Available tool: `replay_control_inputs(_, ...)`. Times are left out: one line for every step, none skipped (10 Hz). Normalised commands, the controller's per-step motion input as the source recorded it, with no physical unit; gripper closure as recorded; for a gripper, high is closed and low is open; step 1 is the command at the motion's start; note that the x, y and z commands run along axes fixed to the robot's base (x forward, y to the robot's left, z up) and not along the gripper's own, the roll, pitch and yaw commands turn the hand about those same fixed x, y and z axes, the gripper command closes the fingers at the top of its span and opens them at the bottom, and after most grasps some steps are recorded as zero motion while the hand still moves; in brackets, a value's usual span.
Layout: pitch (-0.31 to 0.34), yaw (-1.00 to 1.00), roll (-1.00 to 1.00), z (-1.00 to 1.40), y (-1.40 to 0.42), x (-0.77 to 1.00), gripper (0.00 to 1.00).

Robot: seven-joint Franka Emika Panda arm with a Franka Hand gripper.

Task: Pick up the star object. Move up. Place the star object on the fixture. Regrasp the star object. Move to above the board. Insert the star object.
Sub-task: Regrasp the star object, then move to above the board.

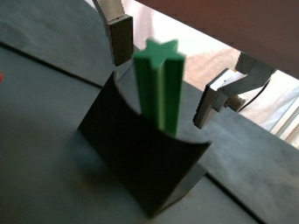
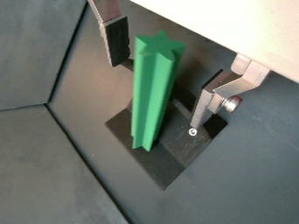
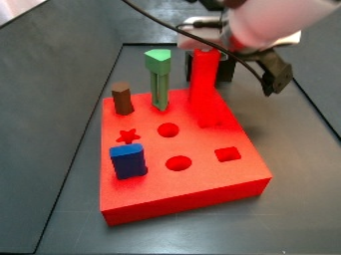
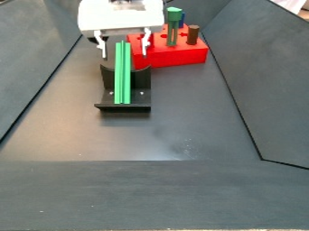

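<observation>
The star object (image 1: pixel 159 83) will come out upright and leave the fixture standing when the robot lifts, because the dark fixture's curved rim (image 1: pixel 138 121) is open at the top.
The star object (image 2: pixel 152 92), a long slim green peg with a star-shaped end, stands upright on the dark fixture (image 2: pixel 163 164). It shows in both wrist views, again as the star object (image 1: pixel 158 87) on the fixture (image 1: pixel 140 149). My gripper (image 2: pixel 163 72) is open, with one finger (image 2: pixel 117 44) on each side of the peg's upper part and a gap on both sides. In a side view the gripper (image 4: pixel 122 45) hangs over the star object (image 4: pixel 123 72) and the fixture (image 4: pixel 125 97). The red board (image 4: pixel 183 52) lies behind; its star hole (image 3: pixel 130 136) is free.
On the board (image 3: pixel 186 184) stand a green peg with a triangular top (image 3: pixel 159 78), a brown cylinder (image 3: pixel 122 99), a blue block (image 3: pixel 127 159) and a tall red post (image 3: pixel 202 85). Dark sloping walls (image 4: pixel 49 81) enclose the floor.
</observation>
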Motion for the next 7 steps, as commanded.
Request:
replay_control_inputs(0.0,0.0,0.0,0.0,0.0,0.0,1.0)
replay_control_inputs(-0.263,0.3,-0.42,1.0,-0.22,-0.08,1.0)
replay_control_inputs(-0.263,0.28,-0.41,1.0,-0.22,-0.08,1.0)
replay_control_inputs(-0.286,0.2,-0.33,1.0,-0.19,-0.09,1.0)
replay_control_inputs(-0.32,0.09,-0.22,1.0,-0.18,-0.09,1.0)
replay_control_inputs(-0.324,0.02,-0.16,1.0,-0.18,-0.1,1.0)
replay_control_inputs(-0.299,-0.04,-0.12,1.0,-0.17,-0.1,1.0)
